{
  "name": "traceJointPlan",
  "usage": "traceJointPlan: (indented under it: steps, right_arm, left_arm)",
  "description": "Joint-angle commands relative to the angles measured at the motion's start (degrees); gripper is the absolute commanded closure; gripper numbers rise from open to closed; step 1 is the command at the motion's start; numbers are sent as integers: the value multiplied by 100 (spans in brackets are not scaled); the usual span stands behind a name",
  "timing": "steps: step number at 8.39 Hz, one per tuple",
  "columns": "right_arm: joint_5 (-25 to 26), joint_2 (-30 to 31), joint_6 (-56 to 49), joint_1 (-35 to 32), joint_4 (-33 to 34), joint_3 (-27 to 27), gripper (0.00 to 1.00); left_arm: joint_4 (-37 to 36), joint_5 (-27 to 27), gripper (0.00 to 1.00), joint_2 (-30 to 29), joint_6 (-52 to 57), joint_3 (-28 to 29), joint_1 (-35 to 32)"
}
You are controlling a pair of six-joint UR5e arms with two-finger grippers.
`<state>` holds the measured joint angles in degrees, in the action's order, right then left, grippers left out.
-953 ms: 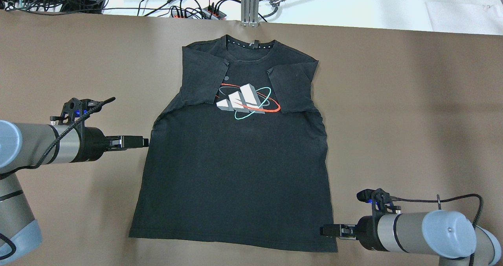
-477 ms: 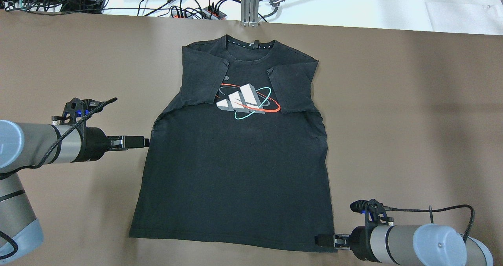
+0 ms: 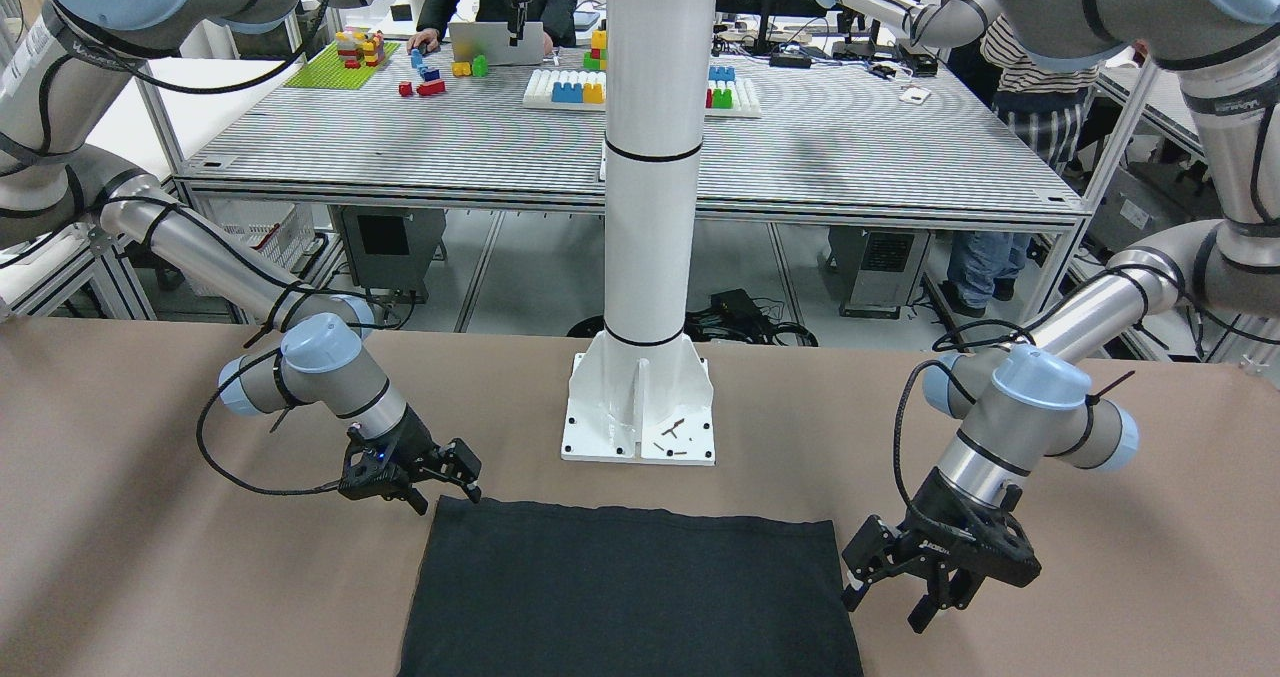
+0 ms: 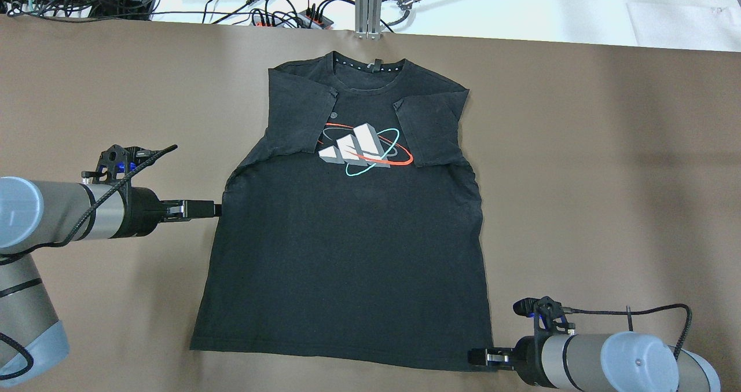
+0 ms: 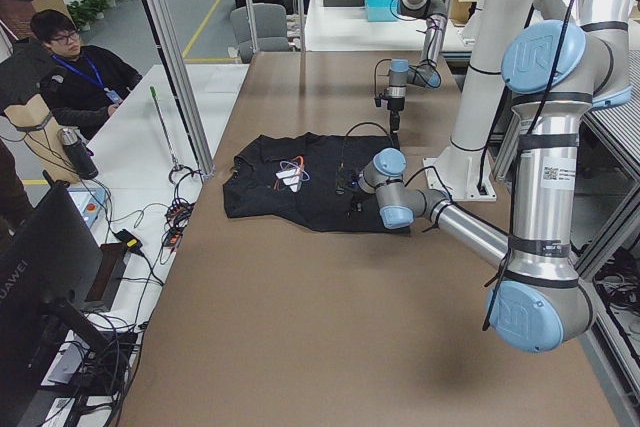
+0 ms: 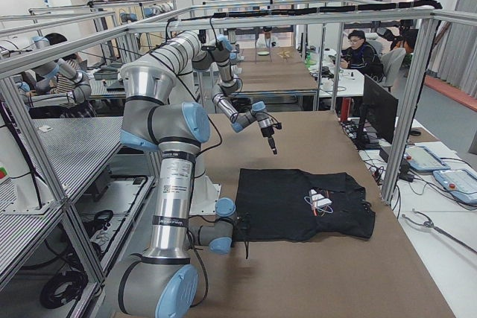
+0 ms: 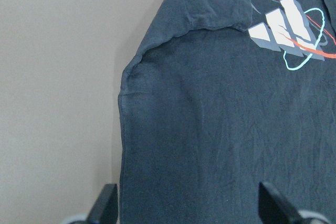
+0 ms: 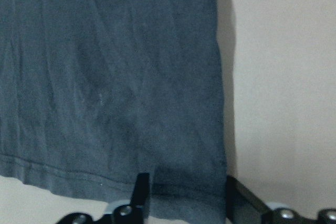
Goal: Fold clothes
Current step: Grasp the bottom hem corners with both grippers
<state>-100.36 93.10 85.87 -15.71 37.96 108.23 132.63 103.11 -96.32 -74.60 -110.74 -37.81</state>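
Note:
Soft ripples (image 8: 89, 95) run through the black T-shirt next to its slightly wavy edge. So the hem (image 3: 642, 513) will droop between my grippers when I lift its corners.
The black T-shirt (image 4: 347, 253) lies flat, front up, on the brown table (image 4: 608, 178), both sleeves folded in over a white, red and teal logo (image 4: 362, 149). My left gripper (image 4: 214, 209) is open at the shirt's left side edge; the left wrist view shows its fingertips (image 7: 107, 205) wide apart, straddling that edge (image 7: 126, 129). My right gripper (image 4: 472, 358) is open at the shirt's near right hem corner; in the right wrist view the corner (image 8: 184, 187) lies between the fingers (image 8: 140, 190). My right gripper is low over the table in the front view, at left; my left gripper is higher, at right.
The white post's base (image 3: 640, 407) stands behind the shirt's hem on the robot's side. Cables and power strips (image 4: 278, 13) and an aluminium post (image 4: 369, 4) line the far edge. An operator (image 5: 75, 72) sits beyond the far side.
My right gripper has moved toward the near table edge and slightly inward, onto the hem corner. My left gripper has stayed at the side edge, with only a slight wrist shift.

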Motion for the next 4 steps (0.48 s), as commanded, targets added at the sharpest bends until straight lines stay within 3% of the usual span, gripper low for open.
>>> traceJointPlan:
  steps: [1, 4]
  right_arm:
    - [-1, -11, 0, -2, -7, 40, 100]
    - [-10, 67, 9, -38, -25, 338, 100]
  left_arm:
    - [0, -1, 6, -27, 16, 52, 1]
    - [0, -1, 6, -53, 16, 17, -7]
